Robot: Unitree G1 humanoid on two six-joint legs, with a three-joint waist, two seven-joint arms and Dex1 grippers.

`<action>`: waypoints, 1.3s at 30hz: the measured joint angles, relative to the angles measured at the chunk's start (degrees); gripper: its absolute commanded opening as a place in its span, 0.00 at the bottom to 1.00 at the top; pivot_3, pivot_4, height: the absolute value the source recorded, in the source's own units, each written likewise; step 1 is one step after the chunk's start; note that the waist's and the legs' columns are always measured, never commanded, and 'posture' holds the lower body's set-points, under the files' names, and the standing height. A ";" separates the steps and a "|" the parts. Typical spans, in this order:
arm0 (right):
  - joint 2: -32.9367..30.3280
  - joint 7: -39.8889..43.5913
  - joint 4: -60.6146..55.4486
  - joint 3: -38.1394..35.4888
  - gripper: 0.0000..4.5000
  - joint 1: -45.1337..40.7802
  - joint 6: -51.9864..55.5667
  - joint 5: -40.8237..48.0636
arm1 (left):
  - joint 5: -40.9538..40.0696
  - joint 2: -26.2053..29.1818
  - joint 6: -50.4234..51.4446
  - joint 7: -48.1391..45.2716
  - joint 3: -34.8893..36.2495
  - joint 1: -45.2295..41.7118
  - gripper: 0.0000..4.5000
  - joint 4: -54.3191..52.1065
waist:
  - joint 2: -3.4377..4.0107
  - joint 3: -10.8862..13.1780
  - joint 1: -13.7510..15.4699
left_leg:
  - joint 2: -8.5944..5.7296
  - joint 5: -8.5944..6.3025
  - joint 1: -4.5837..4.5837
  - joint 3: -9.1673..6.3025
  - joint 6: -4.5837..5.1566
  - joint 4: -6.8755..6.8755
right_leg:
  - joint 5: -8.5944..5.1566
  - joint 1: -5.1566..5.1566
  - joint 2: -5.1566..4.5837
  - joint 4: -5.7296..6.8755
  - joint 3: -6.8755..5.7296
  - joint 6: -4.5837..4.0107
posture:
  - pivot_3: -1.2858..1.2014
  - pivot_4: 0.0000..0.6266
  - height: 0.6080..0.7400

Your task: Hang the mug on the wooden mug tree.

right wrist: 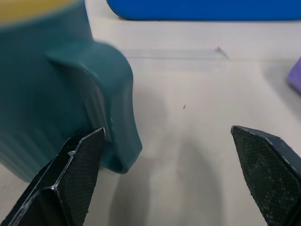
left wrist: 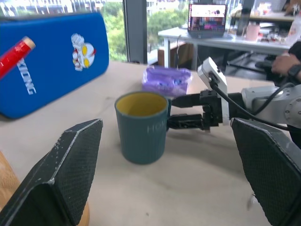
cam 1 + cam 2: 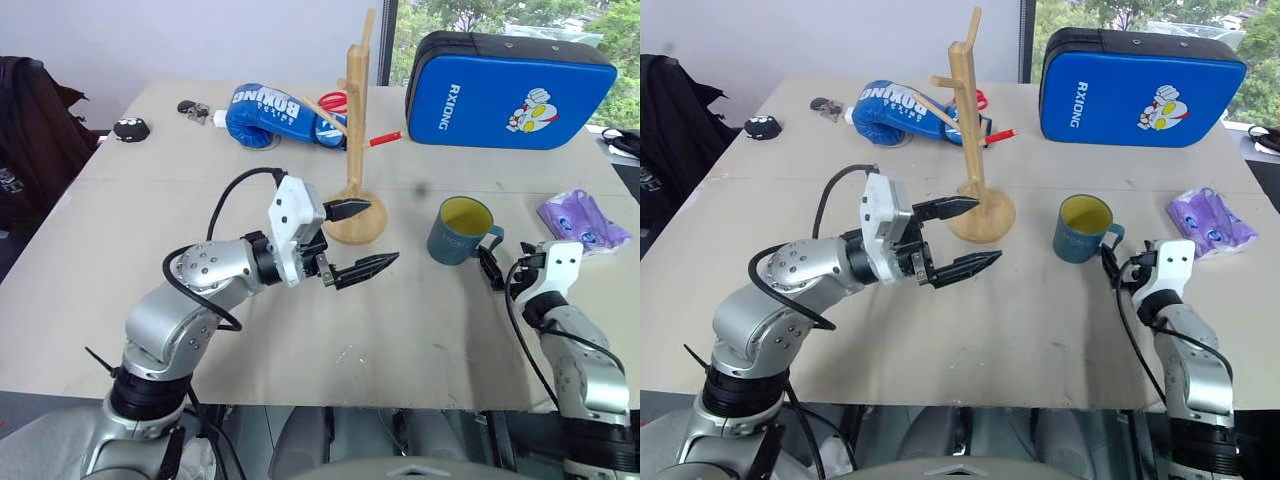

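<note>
The loop handle sticks out from the mug's side, so I expect the teal-blue mug to tip with its opening pointing back toward me when I hang it.
The teal-blue mug, yellow inside, stands upright on the table, its loop handle turned toward my right arm. My right gripper is level at the handle and open wide; in the right wrist view the handle sits just ahead of one finger, and the gap beside it is bare. The wooden mug tree stands on its round base left of the mug. My left gripper hovers open in front of that base, pointing toward the mug and holding nothing.
A blue boxing glove and red scissors lie behind the tree. A large blue kick pad fills the far right. A purple packet lies right of the mug. A small black object sits far left.
</note>
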 measured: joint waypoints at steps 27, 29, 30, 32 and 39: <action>-11.13 14.93 0.84 1.65 0.02 -6.66 -0.91 4.74 | 0.50 -0.02 2.27 1.70 2.31 4.66 1.00 -1.65 | 0.05 0.03 -0.04 | 0.02 -0.14 -0.01 0.03 0.24 0.01 | 0.00 -0.04 -0.02 0.01 0.02 0.00 | 0.52 0.24 0.98; -14.46 18.95 0.34 1.91 0.02 -9.62 -0.18 6.06 | -1.27 -0.87 2.72 2.59 3.67 4.57 1.00 -1.69 | 0.05 0.04 -0.16 | 0.04 -0.15 -0.01 0.02 0.26 0.00 | 0.01 -0.04 0.01 0.02 0.02 0.00 | 0.52 0.24 0.98; -17.36 21.66 0.48 2.35 0.02 -12.15 0.56 6.47 | -2.40 -1.31 3.24 3.30 4.46 4.38 1.00 -1.73 | 0.11 0.08 -0.20 | 0.03 -0.15 0.00 0.04 0.27 0.00 | 0.01 -0.04 -0.01 0.02 0.04 0.00 | 0.52 0.24 0.98; -23.11 27.60 2.09 3.34 0.02 -19.41 1.17 6.80 | -5.31 -2.34 5.06 5.71 6.87 3.53 1.00 -1.76 | 0.09 0.10 -0.15 | 0.03 -0.16 -0.01 -0.01 0.28 0.01 | 0.01 -0.03 0.00 0.01 0.00 0.00 | 0.52 0.24 0.98; -29.86 42.35 13.21 11.63 0.02 -39.62 -0.87 3.13 | -12.60 -6.88 7.40 15.23 12.52 -0.73 1.00 -2.16 | -0.03 0.09 -0.01 | 0.03 -0.14 -0.11 -0.08 0.24 0.00 | 0.01 -0.05 -0.04 -0.07 -0.10 0.00 | 0.52 0.24 0.98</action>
